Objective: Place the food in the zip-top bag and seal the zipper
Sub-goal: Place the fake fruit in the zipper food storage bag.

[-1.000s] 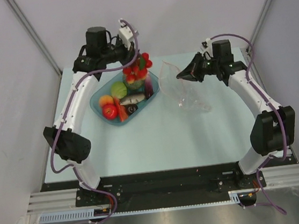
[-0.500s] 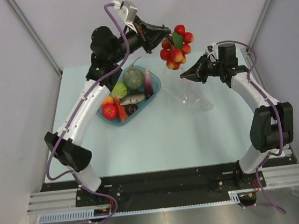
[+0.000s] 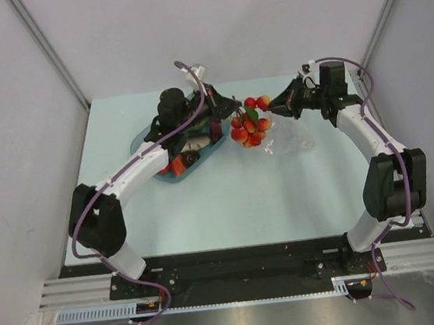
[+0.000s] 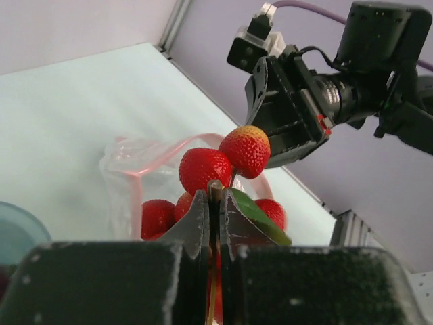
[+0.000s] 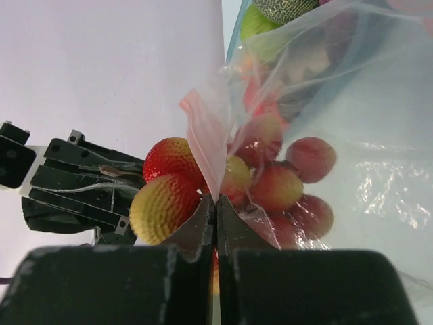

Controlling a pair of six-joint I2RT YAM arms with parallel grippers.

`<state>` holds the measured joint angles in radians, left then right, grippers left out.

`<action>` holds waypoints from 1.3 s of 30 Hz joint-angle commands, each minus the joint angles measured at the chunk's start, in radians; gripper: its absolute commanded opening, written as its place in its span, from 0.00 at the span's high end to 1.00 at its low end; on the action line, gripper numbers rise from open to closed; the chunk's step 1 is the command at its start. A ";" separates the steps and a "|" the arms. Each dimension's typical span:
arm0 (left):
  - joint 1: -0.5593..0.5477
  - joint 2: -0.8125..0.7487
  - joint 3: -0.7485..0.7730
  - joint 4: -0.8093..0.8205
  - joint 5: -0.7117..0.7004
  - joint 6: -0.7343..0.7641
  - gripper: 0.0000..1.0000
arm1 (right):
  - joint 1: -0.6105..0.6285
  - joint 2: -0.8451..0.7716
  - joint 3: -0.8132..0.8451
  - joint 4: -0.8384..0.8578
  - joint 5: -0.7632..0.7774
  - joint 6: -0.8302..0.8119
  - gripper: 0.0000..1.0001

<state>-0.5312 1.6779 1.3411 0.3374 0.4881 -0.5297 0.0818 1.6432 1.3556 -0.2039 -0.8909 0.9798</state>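
Note:
Two berries of the cluster sit outside the bag opening's edge, so my left gripper should lift them over it and lower the cluster into the bag.
My left gripper is shut on the stem of a cluster of small red pieces, one of the food items. The cluster hangs at the mouth of the zip-top bag. My right gripper is shut on the bag's mouth edge, holding up its pink-tinted zipper. In the right wrist view two berries sit outside the film and others show through the bag. More food lies in the blue tray, mostly hidden under my left arm.
The left arm reaches across the tray, covering most of it; a red piece and the purple eggplant peek out. A dark green squash and a light green cabbage show through the bag. Walls close in on three sides.
The left gripper swung the red cluster from over the tray high to the right, then lowered it to the bag's mouth. The right gripper kept the bag's edge and shifted slightly.

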 commanded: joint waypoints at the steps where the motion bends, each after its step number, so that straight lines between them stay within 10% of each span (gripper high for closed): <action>1: 0.023 -0.152 -0.045 0.025 -0.019 0.123 1.00 | -0.008 -0.040 0.042 0.034 -0.034 0.010 1.00; 17: -0.065 -0.120 0.076 -0.308 -0.055 0.608 1.00 | 0.033 -0.002 0.122 0.057 -0.048 -0.003 1.00; 31: -0.133 0.023 0.234 -0.428 -0.264 0.623 0.98 | 0.090 0.010 0.143 0.046 -0.065 -0.030 1.00; 32: -0.133 0.025 0.237 -0.429 -0.304 0.610 0.92 | 0.088 0.009 0.143 0.047 -0.065 -0.029 1.00; 36: -0.087 -0.001 0.236 -0.449 -0.160 0.467 0.17 | 0.085 0.013 0.160 0.049 -0.066 -0.035 1.00; 39: -0.029 -0.036 0.236 -0.434 0.004 0.369 0.07 | 0.069 0.020 0.169 0.035 -0.057 -0.044 1.00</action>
<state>-0.6292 1.7134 1.5288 -0.1226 0.3157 0.0051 0.1684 1.6608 1.4593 -0.1867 -0.9268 0.9565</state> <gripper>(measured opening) 0.871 0.009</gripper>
